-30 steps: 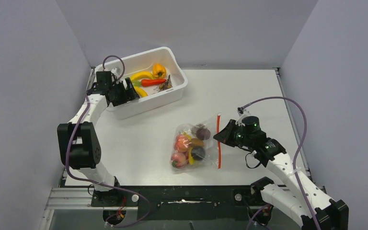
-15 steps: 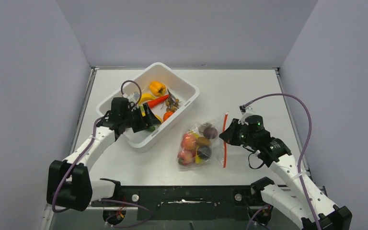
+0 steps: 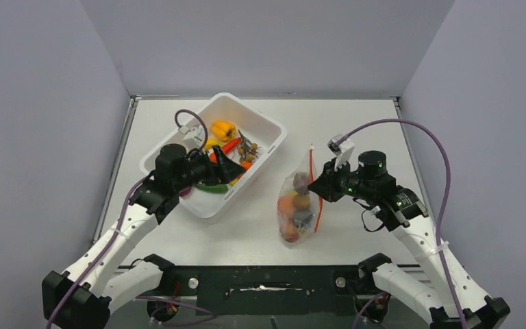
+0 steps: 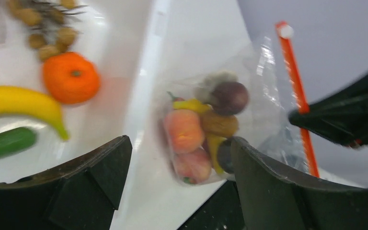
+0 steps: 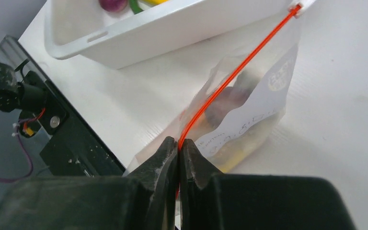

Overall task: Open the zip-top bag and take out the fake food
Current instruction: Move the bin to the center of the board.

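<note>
I should use my right gripper to turn the zip's slider end [image 3: 311, 147] toward my left gripper, because that end points outward, away from my base. My left gripper should then pinch the zip [image 4: 289, 51] next to the slider.
The zip-top bag [image 3: 300, 221] stands nearly upright on the table, its red-orange zip strip [image 3: 312, 179] at the top edge. My right gripper [image 3: 316, 190] is shut on that strip; in the right wrist view the jaws [image 5: 178, 143] pinch the strip [image 5: 235, 72] above the bag [image 5: 263, 103]. The fake food [image 3: 289, 205] sits inside the bag: peaches, a dark plum, a brown kiwi and something yellow [image 4: 199, 132]. My left gripper [image 3: 241, 171] is open over the tub's near right side, left of the bag. In the left wrist view its fingers [image 4: 181, 143] frame the bag [image 4: 263, 110] without touching it.
A white tub [image 3: 268, 147] at the back left holds a yellow pepper [image 3: 223, 128], an orange [image 4: 71, 82], a banana [image 4: 24, 103], a cucumber [image 4: 5, 143] and other toy food. The table's black front rail [image 5: 72, 143] lies just below the bag.
The right gripper has lifted the bag by its zip strip from lying flat to standing. The left arm swung right, from the tub's far left towards the bag. The tub turned and slid nearer.
</note>
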`<state>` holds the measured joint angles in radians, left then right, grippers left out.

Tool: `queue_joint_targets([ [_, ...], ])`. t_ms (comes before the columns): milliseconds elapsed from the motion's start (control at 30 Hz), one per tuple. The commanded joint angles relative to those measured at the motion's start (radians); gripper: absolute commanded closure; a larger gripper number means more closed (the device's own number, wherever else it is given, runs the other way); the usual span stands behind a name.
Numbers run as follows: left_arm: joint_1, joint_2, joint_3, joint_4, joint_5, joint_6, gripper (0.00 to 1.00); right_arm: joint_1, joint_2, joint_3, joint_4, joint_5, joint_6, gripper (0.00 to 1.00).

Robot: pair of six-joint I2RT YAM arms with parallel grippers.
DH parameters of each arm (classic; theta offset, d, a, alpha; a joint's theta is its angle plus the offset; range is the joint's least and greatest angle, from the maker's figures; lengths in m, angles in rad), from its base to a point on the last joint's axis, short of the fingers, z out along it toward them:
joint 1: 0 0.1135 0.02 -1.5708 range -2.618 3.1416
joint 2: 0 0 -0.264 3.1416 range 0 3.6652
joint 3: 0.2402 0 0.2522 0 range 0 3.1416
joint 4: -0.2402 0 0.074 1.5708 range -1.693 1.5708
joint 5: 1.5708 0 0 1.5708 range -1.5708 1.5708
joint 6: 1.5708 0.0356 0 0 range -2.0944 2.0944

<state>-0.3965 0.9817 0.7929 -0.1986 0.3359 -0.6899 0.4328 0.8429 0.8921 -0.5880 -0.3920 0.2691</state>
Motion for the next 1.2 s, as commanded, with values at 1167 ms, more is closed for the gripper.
queue_joint_targets([
  [1167,-0.218,-0.181,-0.371,0.873,0.074,0.141,0.24,0.031,0.061,0.188,-0.165,-0.530,-0.392,1.00],
])
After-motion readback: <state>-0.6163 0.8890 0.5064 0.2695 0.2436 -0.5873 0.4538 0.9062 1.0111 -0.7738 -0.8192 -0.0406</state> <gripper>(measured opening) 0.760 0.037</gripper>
